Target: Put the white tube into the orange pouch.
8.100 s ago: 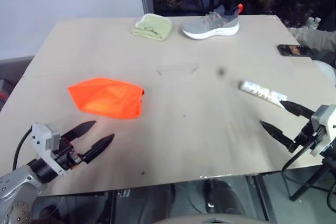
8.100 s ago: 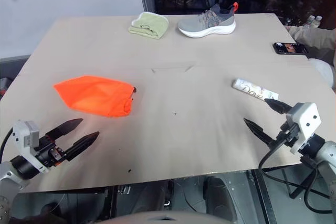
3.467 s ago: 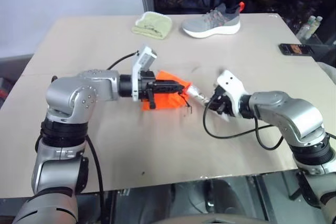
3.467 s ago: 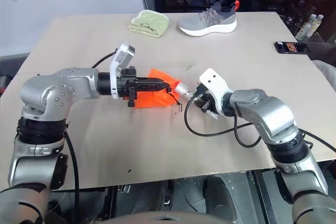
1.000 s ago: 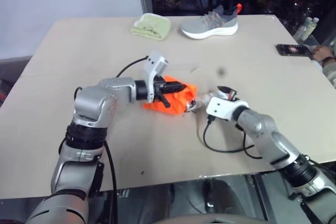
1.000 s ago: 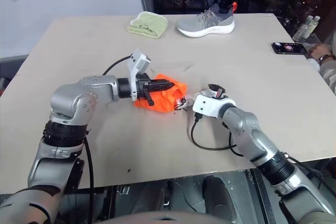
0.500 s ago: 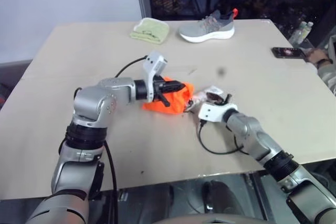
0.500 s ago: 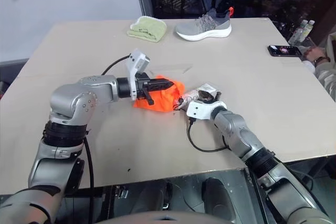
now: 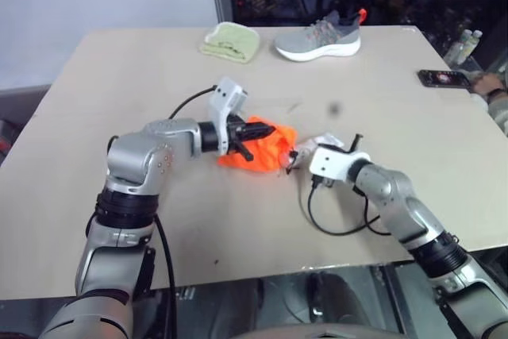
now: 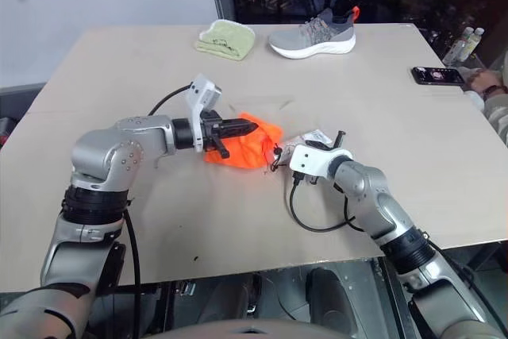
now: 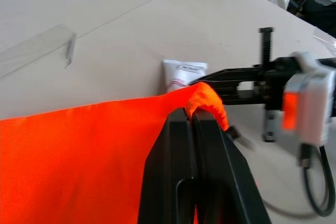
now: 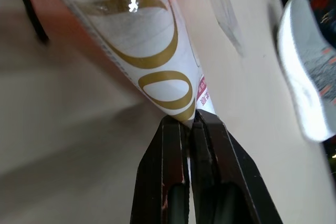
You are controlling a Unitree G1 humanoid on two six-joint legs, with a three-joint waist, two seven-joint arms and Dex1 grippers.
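My right gripper should pull back and point the white tube under the pouch's raised edge, because the tube slants toward the black cord at the orange pouch's near corner.
The orange pouch lies mid-table with one edge lifted. My left gripper is shut on that raised edge, the fabric bunched over its fingertips. The white tube, with gold lettering and a small red mark, lies just right of the pouch, one end against the orange fabric. My right gripper is shut on the tube's flat end. In the left wrist view the white tube shows beyond the pouch rim, with the right gripper's black fingers reaching to it from the side. Whether the tube's far end is inside the pouch is hidden.
A folded pale green cloth and a grey shoe sit at the table's far edge. A phone lies far right, a person's hand beside it. A black cable loops on the table under my right forearm.
My right gripper has shut on the tube's flat end; a second ago it stood open there. Its wrist has turned a little. The left gripper still holds the pouch edge in place.
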